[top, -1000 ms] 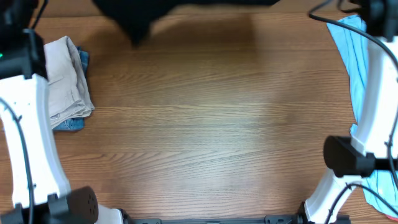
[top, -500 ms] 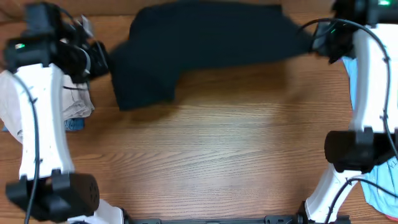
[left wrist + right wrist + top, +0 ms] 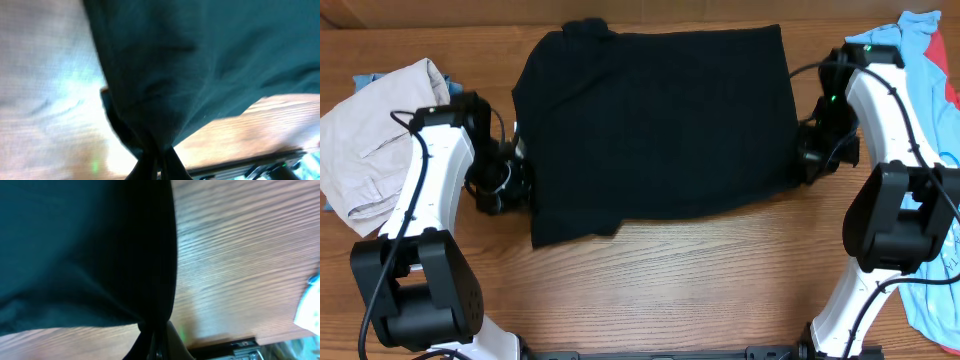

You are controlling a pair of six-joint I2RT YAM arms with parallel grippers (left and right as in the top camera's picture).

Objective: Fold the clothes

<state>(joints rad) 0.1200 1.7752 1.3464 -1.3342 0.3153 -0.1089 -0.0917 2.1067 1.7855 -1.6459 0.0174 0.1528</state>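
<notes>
Next, I lift the shirt (image 3: pixel 665 130) high with both my grippers and swing it out flat first, because a crooked flap of the black shirt (image 3: pixel 572 226) sticks out next to my left gripper.
The large black shirt (image 3: pixel 655 125) lies spread across the middle of the wooden table. My left gripper (image 3: pixel 518 190) is shut on its left edge, low over the table. My right gripper (image 3: pixel 802 158) is shut on its right edge. In the left wrist view the black shirt (image 3: pixel 190 65) bunches into my shut fingers (image 3: pixel 159 162). In the right wrist view the shirt (image 3: pixel 85 250) hangs from my shut fingers (image 3: pixel 157 337). Beige trousers (image 3: pixel 375 135) lie at the far left. A light-blue tee (image 3: pixel 935 110) lies at the far right.
A bit of blue fabric (image 3: pixel 365 80) peeks from under the trousers. The wooden table's front strip (image 3: pixel 670 290) lies bare below the shirt. The arm bases stand at the front left and front right corners.
Both grippers have pulled the black shirt from the far edge toward the front and lowered it. It now lies spread across the table, its sides still held up.
</notes>
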